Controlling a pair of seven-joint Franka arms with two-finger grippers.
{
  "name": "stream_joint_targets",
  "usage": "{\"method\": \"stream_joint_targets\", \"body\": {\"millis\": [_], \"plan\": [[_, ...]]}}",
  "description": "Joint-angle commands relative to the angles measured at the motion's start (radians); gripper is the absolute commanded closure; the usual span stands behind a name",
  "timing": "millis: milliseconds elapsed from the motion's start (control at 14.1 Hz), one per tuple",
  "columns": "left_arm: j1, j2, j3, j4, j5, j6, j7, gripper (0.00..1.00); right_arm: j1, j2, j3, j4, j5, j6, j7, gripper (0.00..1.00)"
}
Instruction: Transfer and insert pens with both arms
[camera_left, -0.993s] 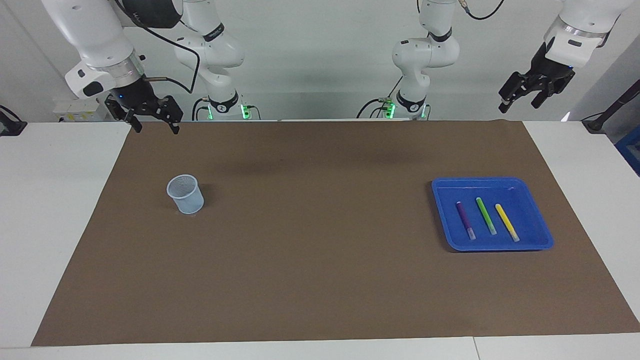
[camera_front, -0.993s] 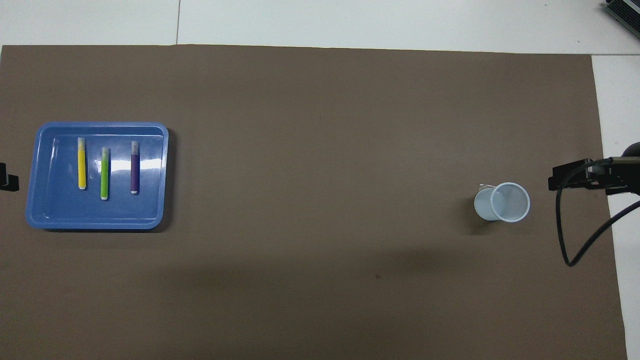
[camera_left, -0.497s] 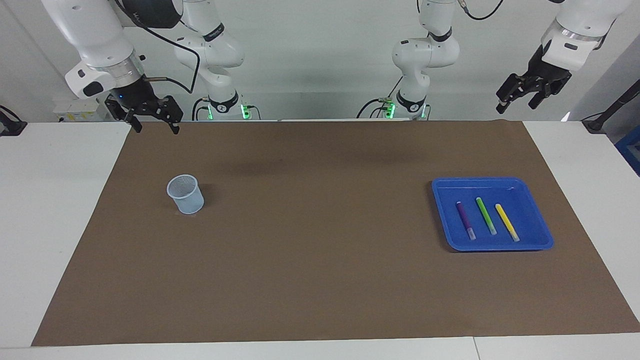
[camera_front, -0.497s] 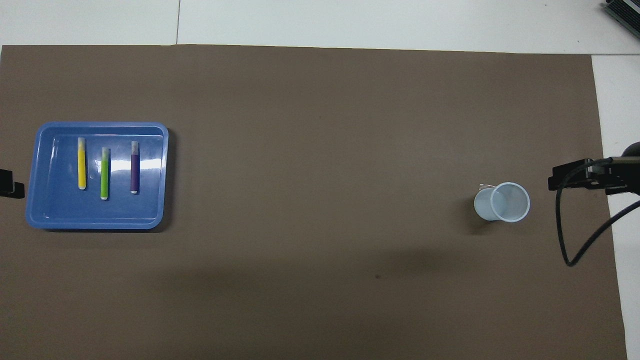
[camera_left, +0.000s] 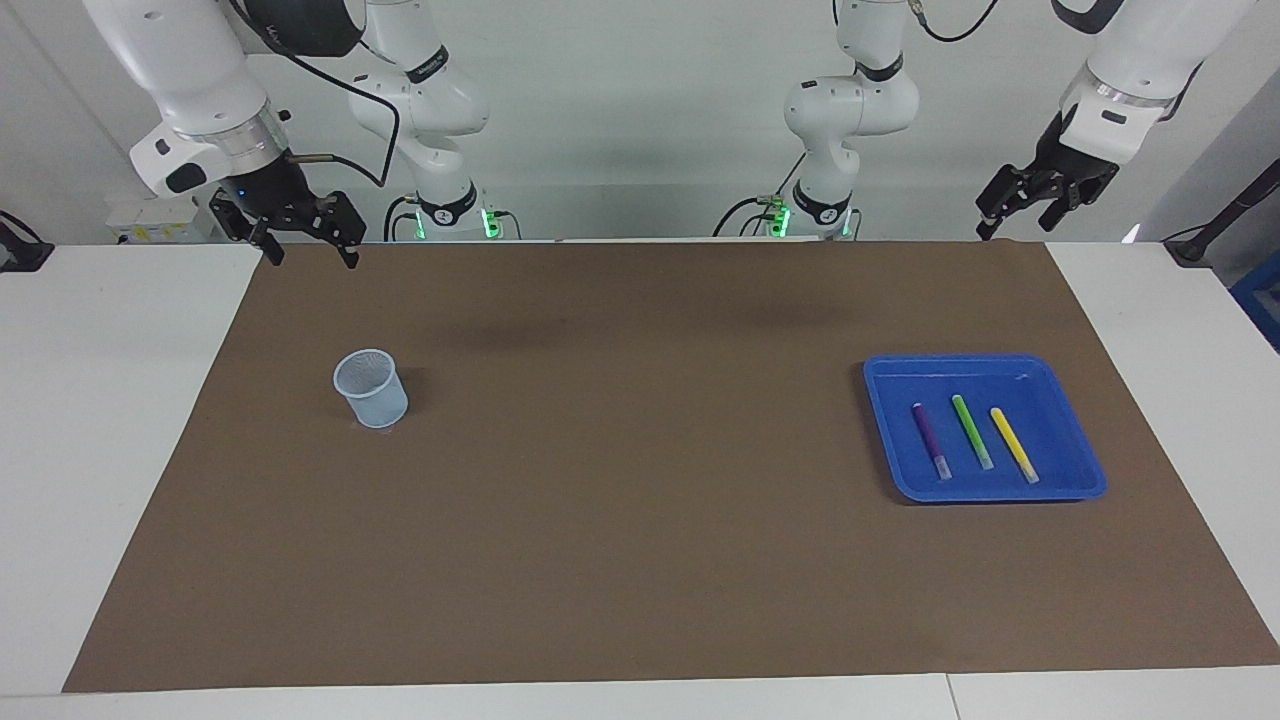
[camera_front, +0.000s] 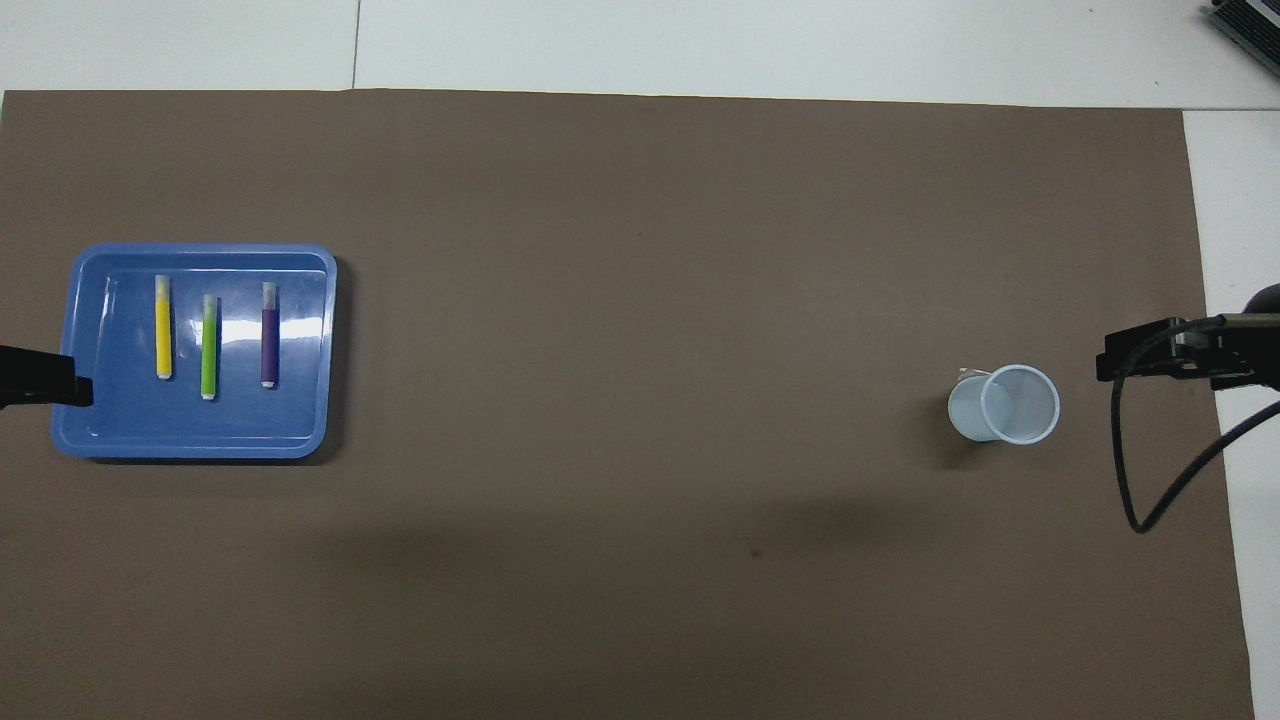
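My open left gripper should keep going toward the purple pen's middle (camera_front: 269, 336) until both its fingers straddle it, because the purple pen is clear of the green pen.
Three pens lie side by side in a blue tray (camera_left: 960, 362) toward the left arm's end of the table: purple (camera_left: 930, 440), green (camera_left: 971, 431) and yellow (camera_left: 1013, 444). They also show in the overhead view: purple (camera_front: 269, 334), green (camera_front: 209, 347), yellow (camera_front: 163, 328). My left gripper (camera_left: 1015, 222) is open and empty, raised high in the air. In the overhead view one dark finger (camera_front: 40, 375) overlaps the tray's rim (camera_front: 200, 447). My right gripper (camera_left: 311, 258) is open and empty, raised over the brown mat's edge at the right arm's end.
A pale blue cup (camera_left: 372, 390) stands upright on the brown mat (camera_left: 640, 500) toward the right arm's end, and shows in the overhead view (camera_front: 1010, 404). A black cable (camera_front: 1130, 470) hangs from the right wrist beside the cup.
My left gripper has moved inward toward the tray, and its finger now overlaps the tray's rim in the overhead view. The right arm, pens and cup have not moved.
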Motion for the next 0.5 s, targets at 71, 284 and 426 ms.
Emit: {"method": "stream_joint_targets", "body": {"millis": [71, 284, 426], "plan": [[-0.006, -0.042, 0.001, -0.113, -0.007, 0.094, 0.013, 0.00, -0.007, -0.011, 0.004, -0.005, 0.001, 0.000, -0.017, 0.00], [-0.006, -0.033, 0.001, -0.180, -0.030, 0.176, 0.015, 0.00, -0.007, -0.011, 0.004, -0.005, 0.001, 0.000, -0.018, 0.00], [-0.006, -0.030, 0.001, -0.222, -0.033, 0.232, 0.017, 0.00, -0.007, -0.011, 0.004, -0.005, 0.001, 0.000, -0.018, 0.00]]}}
